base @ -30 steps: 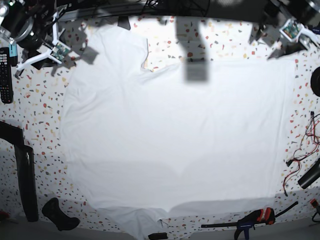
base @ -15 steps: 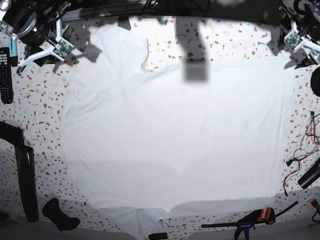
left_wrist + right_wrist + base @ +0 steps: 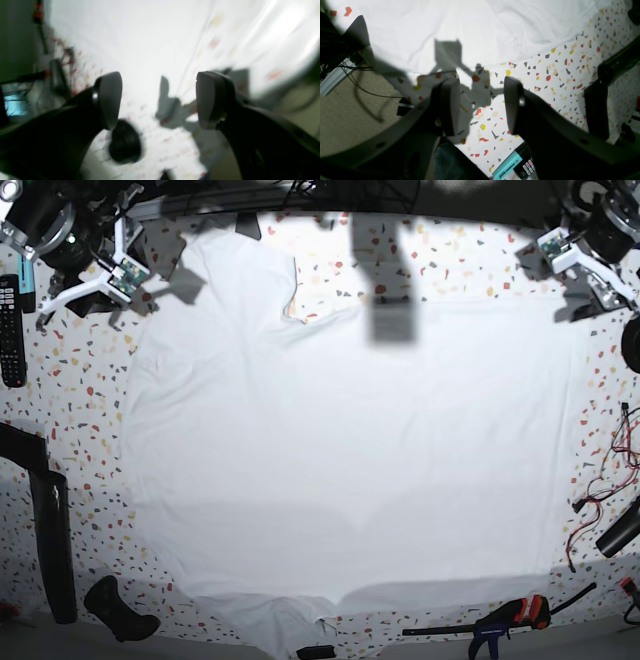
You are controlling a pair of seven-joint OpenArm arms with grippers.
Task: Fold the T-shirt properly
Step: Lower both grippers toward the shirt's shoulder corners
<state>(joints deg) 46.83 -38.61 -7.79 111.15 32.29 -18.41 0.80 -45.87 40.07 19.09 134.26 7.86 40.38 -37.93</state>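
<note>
The white T-shirt (image 3: 360, 450) should fold and its far half should stay flat when the robot carries the T-shirt's near edge (image 3: 335, 314) over, because that edge lies limp and wavy.
The white T-shirt (image 3: 350, 450) lies spread flat over most of the table, with one sleeve up at the back left (image 3: 245, 275). My right gripper (image 3: 481, 105) is open and empty over bare terrazzo just off the shirt's edge (image 3: 470, 32); in the base view it is at the far left corner (image 3: 105, 275). My left gripper (image 3: 158, 100) is open and empty above the shirt's edge (image 3: 150, 37); in the base view it is at the far right corner (image 3: 575, 255). The left wrist view is blurred.
A black remote (image 3: 10, 330) and a teal marker (image 3: 506, 165) lie at the far left. A black bracket (image 3: 50, 525) and black handle (image 3: 120, 610) sit front left. A clamp (image 3: 510, 620) lies at the front right; red wires (image 3: 610, 470) and a black cylinder (image 3: 620, 530) at the right edge.
My left gripper has swung near the far right corner and now sits slightly further left. My right gripper has barely moved at the far left. The shirt has not moved.
</note>
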